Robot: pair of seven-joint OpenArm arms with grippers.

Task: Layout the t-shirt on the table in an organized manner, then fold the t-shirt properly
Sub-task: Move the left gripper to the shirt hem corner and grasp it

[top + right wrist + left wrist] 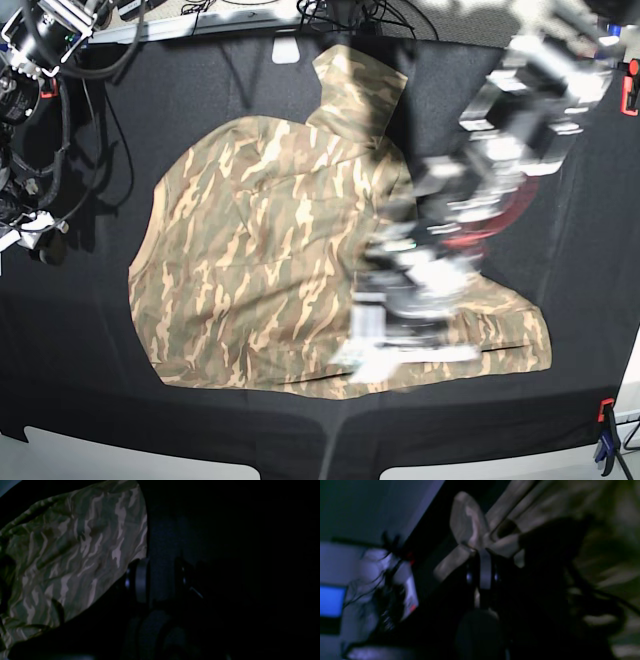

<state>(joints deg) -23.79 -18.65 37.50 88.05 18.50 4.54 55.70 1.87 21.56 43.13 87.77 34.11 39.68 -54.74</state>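
Note:
I should keep pulling the t-shirt's bunched fold point(480, 537) with my left gripper over the clear black table point(572, 258) beside it until the fold spreads out, then let go.
The camouflage t-shirt point(260, 270) lies spread on the black table point(90, 380), with one sleeve point(355, 90) pointing to the far edge. My left gripper point(481, 551) is shut on a bunched fold of the t-shirt's pale cloth point(467, 522). In the base view that arm point(440, 260) is a blur over the shirt's right part. My right gripper point(161, 580) stands open over bare black table beside the shirt's edge point(75, 550), with nothing between its fingers. In the base view it hangs at the table's far left point(42, 243), apart from the shirt.
A red clamp point(630, 90) sits on the right edge and another clamp point(605, 440) at the near right corner. Cables point(340, 15) and a white tag point(287, 50) lie along the far edge. A blue screen point(331, 600) glows beyond the table.

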